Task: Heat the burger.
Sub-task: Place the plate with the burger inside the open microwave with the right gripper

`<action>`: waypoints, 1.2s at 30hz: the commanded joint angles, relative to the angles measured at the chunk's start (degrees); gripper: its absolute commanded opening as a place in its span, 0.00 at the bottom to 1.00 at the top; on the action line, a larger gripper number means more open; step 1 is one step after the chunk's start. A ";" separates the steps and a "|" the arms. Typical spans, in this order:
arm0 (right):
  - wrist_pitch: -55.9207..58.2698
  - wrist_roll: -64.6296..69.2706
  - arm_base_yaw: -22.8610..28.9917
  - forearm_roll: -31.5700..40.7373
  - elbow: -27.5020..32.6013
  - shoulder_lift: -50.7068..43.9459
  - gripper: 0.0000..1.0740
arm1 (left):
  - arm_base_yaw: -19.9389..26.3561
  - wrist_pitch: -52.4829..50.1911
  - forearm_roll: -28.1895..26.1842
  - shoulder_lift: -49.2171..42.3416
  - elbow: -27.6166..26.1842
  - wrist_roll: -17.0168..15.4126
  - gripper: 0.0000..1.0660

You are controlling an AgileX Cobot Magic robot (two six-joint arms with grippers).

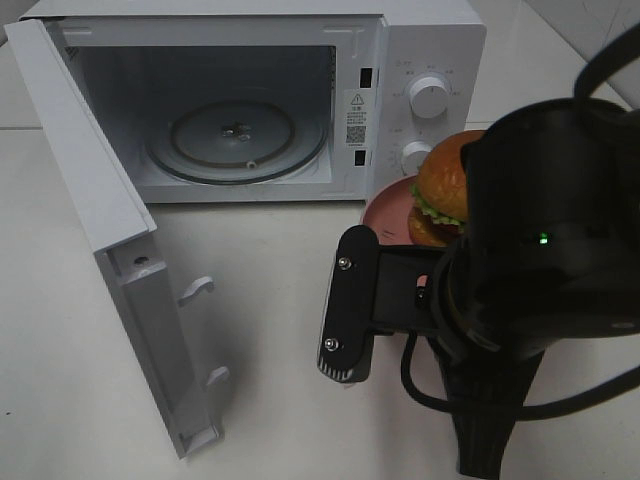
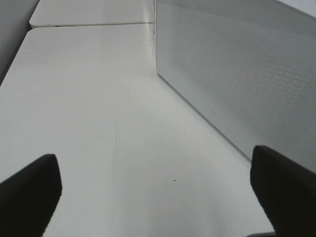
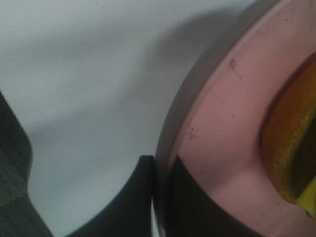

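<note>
I should raise the pink plate with my right gripper and swing it round toward the turntable before going in, because the plate faces the microwave's control panel, beside the microwave's opening.
The burger, with a golden bun and a green lettuce edge, sits on a round pink plate in front of the microwave's control panel. In the right wrist view my right gripper is shut on the plate's rim, one finger outside and one on the plate, with the burger's bun close by. My right arm covers most of the plate in the high view. My left gripper is open and empty, low over the bare table beside the open microwave door.
The white microwave stands at the back with its door swung wide open to the left. Its glass turntable is bare. Two knobs are on its right panel.
</note>
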 commanded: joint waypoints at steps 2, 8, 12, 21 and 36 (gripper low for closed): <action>-2.01 -2.69 0.17 -4.64 0.00 -0.40 0.00 | 0.11 -0.17 0.00 -1.49 0.17 -0.40 0.92; -4.93 -9.91 0.17 -7.68 0.00 -0.40 0.01 | 0.11 -0.17 0.00 -1.49 0.17 -0.40 0.92; -6.88 -13.18 0.17 -7.68 0.00 -0.40 0.01 | 0.11 -0.17 0.00 -1.49 0.17 -0.40 0.92; -15.24 -24.35 -1.55 -7.10 0.00 -0.40 0.01 | 0.11 -0.17 0.00 -1.49 0.17 -0.40 0.92; -24.75 -55.18 -14.73 2.92 -0.06 -0.40 0.02 | 0.11 -0.17 0.00 -1.49 0.17 -0.40 0.92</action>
